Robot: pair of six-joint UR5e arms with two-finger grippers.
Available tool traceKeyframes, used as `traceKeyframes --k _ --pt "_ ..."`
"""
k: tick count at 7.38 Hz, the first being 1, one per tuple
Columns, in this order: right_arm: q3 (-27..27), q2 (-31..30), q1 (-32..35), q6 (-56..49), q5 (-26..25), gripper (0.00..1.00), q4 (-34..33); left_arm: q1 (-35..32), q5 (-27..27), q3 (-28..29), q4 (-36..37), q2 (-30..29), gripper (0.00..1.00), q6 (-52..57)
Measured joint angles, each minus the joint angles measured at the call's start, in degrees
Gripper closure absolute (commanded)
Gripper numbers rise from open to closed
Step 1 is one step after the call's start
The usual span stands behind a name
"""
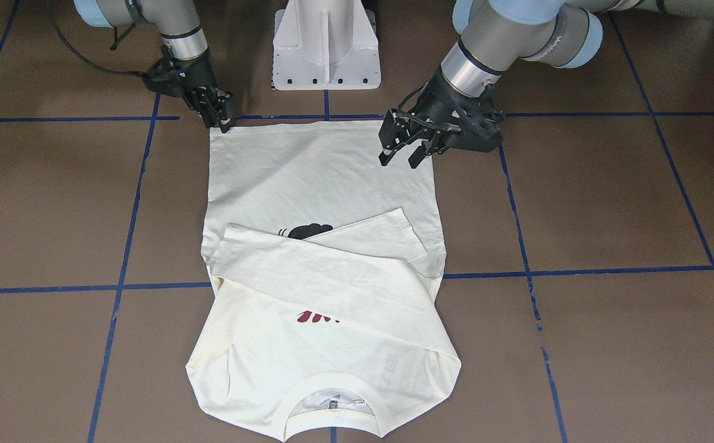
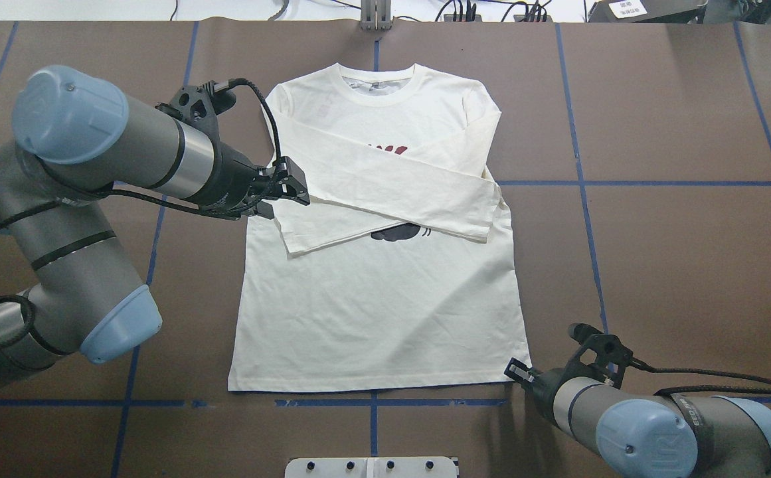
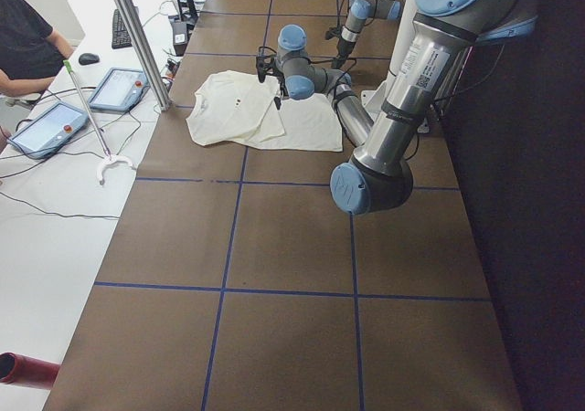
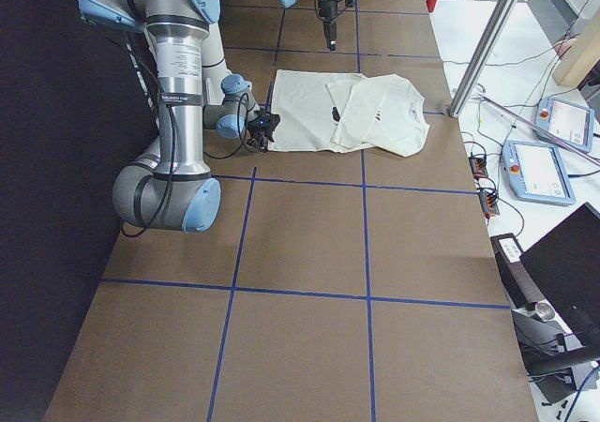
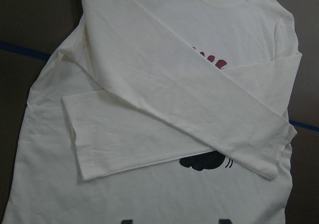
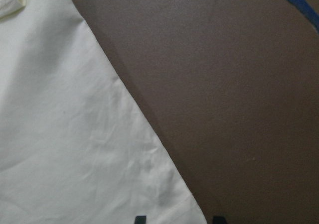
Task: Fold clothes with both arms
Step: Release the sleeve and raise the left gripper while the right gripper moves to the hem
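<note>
I expect the whole T-shirt (image 1: pixel 317 173) to slide along with its sleeves still crossed when I pull the T-shirt's hem, because both sleeves (image 1: pixel 325 257) lie flat across its chest.
The cream-white T-shirt (image 2: pixel 385 299) lies flat and face up on the brown table, collar (image 2: pixel 378 74) on the far side from the robot. Both sleeves are folded across the chest and hide most of the cat print (image 2: pixel 395 232) and the red lettering (image 2: pixel 388 149). My left gripper (image 2: pixel 289 196) is open and empty, raised over the shirt's left edge beside the sleeve cuff; its wrist view looks down on the crossed sleeves (image 5: pixel 164 109). My right gripper (image 1: pixel 222 123) is open and low at the hem corner (image 6: pixel 174 204), which lies between its fingertips (image 6: pixel 140 218).
The white pedestal base (image 1: pixel 326 49) stands just behind the hem. Blue tape lines (image 2: pixel 657 182) grid the table. In the exterior left view an operator (image 3: pixel 27 50), tablets (image 3: pixel 119 89) and a metal pole (image 3: pixel 137 36) stand beyond the collar end.
</note>
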Motion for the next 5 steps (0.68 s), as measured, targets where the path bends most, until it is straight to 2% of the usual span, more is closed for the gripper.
traceKeyframes --k 5 --pt "0.92 -0.37 0.27 0.07 -0.06 1.0 -0.09 0.15 0.44 -0.01 0.0 0.51 0.31 -1.27"
